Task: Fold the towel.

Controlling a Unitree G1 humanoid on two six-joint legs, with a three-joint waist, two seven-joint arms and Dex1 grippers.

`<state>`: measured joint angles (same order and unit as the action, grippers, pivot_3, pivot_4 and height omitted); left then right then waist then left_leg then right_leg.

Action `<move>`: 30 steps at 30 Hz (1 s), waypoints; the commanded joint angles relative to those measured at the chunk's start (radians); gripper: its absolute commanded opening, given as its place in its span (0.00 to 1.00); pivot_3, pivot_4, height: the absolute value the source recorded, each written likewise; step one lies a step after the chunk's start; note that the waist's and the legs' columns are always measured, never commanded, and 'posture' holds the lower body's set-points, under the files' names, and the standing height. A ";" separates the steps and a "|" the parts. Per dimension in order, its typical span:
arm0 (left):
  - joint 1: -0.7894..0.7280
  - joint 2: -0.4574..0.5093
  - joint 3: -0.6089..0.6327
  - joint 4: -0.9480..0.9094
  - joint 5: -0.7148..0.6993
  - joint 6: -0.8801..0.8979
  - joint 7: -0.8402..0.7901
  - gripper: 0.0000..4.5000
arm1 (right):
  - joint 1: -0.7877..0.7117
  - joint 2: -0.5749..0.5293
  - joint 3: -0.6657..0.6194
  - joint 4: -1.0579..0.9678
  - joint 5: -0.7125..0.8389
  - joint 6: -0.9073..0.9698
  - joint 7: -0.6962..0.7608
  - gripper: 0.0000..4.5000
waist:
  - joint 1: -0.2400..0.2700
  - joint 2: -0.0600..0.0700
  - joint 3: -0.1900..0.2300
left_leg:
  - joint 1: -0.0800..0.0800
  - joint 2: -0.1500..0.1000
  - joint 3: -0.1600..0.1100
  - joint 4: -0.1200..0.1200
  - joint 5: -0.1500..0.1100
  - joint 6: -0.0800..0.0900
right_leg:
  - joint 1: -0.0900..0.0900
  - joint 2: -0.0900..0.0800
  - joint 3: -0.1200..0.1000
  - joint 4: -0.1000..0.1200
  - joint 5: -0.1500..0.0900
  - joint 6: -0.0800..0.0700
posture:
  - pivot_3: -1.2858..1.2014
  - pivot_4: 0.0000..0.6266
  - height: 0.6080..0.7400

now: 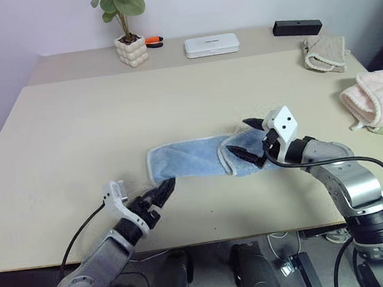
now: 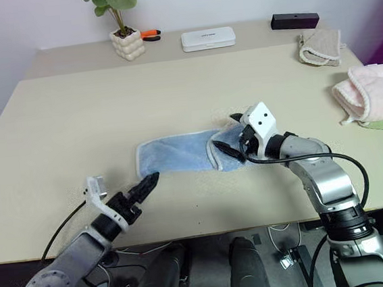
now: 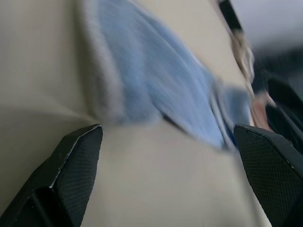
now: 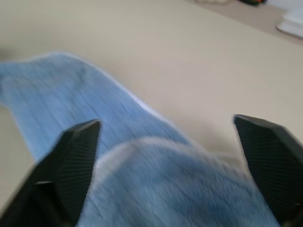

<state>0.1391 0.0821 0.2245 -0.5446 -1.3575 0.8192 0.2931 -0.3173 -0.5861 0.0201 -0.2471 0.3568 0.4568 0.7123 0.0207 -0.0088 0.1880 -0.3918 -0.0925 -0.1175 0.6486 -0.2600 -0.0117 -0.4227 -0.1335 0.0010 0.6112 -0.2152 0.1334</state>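
The towel's flap (image 1: 248,142) is folded back and wrinkled, so I expect the towel's flat end (image 1: 166,163) to fold over limply and stay down wrinkled when I carry it across.
The towel (image 1: 193,158) is a light blue strip with a whitish edge, lying across the middle of the table (image 1: 74,127). Its right end is folded back over itself in a rumpled flap (image 1: 242,157). My right gripper (image 1: 245,138) hovers open over that flap, its fingers spread wide with nothing between them; in the right wrist view the blue cloth (image 4: 142,179) lies just below the gripper (image 4: 165,119). My left gripper (image 1: 162,190) is low over the table just in front of the towel's left front corner, pointing at it. It is open and empty, and the towel (image 3: 156,80) lies beyond it.
A potted plant (image 1: 132,51), an orange-and-black tool (image 1: 153,41), a flat white box (image 1: 211,44) and a black box (image 1: 297,27) line the far edge. A beige cloth (image 1: 324,53) and a pale pink towel (image 1: 375,98) lie at the right. The table's front edge runs just behind my left gripper.
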 commanded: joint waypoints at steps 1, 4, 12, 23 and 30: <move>-0.052 -0.024 0.026 0.067 -0.080 -0.051 0.152 1.00 | -0.021 0.002 -0.037 -0.063 0.028 0.001 -0.001 0.97 | 0.000 0.000 0.000 | 0.000 0.000 0.000 0.000 0.000 0.000 | 0.000 0.000 0.000 0.000 0.000 0.000 | 0.52 0.24 1.00; -0.097 -0.024 0.025 0.101 -0.117 -0.079 0.198 1.00 | -0.018 0.005 -0.035 -0.066 0.027 0.001 -0.006 0.97 | -0.001 0.000 -0.001 | 0.000 0.000 0.000 0.000 0.000 0.000 | 0.000 0.000 0.000 0.000 0.000 0.000 | 0.52 0.24 1.00; -0.147 -0.010 0.031 0.146 -0.131 -0.139 0.228 0.27 | 0.013 0.009 -0.024 -0.100 0.012 0.007 -0.034 0.98 | -0.005 0.000 0.000 | 0.000 0.000 0.001 -0.001 0.000 0.000 | 0.000 0.000 0.000 0.000 0.000 -0.001 | 0.52 0.24 1.00; -0.171 0.206 0.142 0.091 -0.031 -0.201 0.016 0.01 | 0.065 -0.014 -0.055 -0.107 0.000 -0.008 -0.045 0.98 | -0.006 0.000 0.000 | 0.000 0.000 0.001 -0.001 0.000 0.000 | -0.001 0.000 0.000 -0.001 0.000 -0.001 | 0.52 0.24 1.00; -0.238 0.432 0.161 0.103 0.096 -0.186 -0.216 0.01 | 0.065 -0.004 -0.052 -0.074 -0.015 -0.031 -0.042 0.98 | -0.006 -0.001 0.000 | 0.000 0.000 0.001 -0.002 0.000 0.000 | -0.001 0.001 0.000 -0.001 0.000 -0.001 | 0.52 0.24 1.00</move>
<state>-0.0738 0.4837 0.3900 -0.4092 -1.2988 0.6325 0.1397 -0.2438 -0.5917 -0.0163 -0.3150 0.3444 0.4488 0.6683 0.0148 -0.0094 0.1883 -0.3921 -0.0924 -0.1163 0.6468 -0.2598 -0.0121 -0.4241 -0.1329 0.0011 0.6105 -0.2156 0.1319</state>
